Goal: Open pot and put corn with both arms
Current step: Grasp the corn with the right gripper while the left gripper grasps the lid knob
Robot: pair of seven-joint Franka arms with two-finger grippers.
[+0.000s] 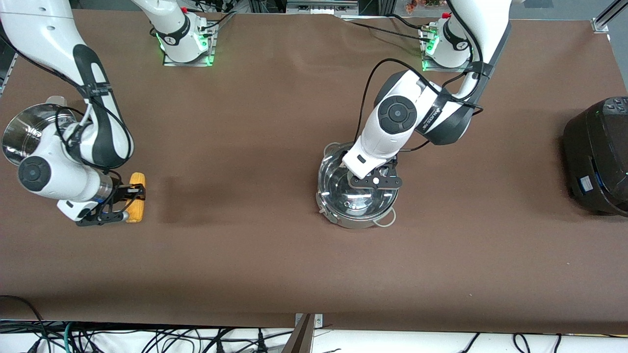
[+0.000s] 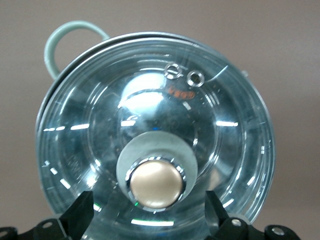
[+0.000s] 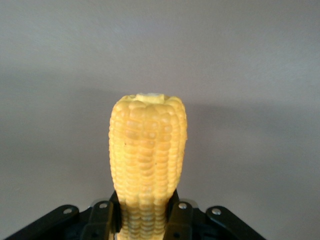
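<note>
The clear glass [image 2: 212, 145] lid shows only shiny steel through it, so I expect an empty pot [image 1: 352, 222] when I take the lid off.
The shiny steel pot [image 1: 357, 218] stands mid-table with its clear glass lid [image 1: 346, 193] on it; a pale loop handle [image 1: 386, 220] sticks out at its side. My left gripper [image 1: 375, 182] is low over the lid. In the left wrist view the lid [image 2: 150, 110] fills the frame, and my open left gripper [image 2: 150, 220] has its fingers [image 2: 80, 216] apart on either side of the round knob [image 2: 155, 184], not touching it. My right gripper [image 1: 128, 202] is shut on the yellow corn [image 1: 137, 179], held up above the table; the right wrist view shows the corn [image 3: 147, 145] clamped in that gripper [image 3: 145, 220].
A steel steamer pot [image 1: 22, 130] stands toward the right arm's end of the table, close beside the right arm. A black cooker [image 1: 596, 157] stands at the left arm's end. Brown table [image 1: 245, 171] lies bare between corn and pot.
</note>
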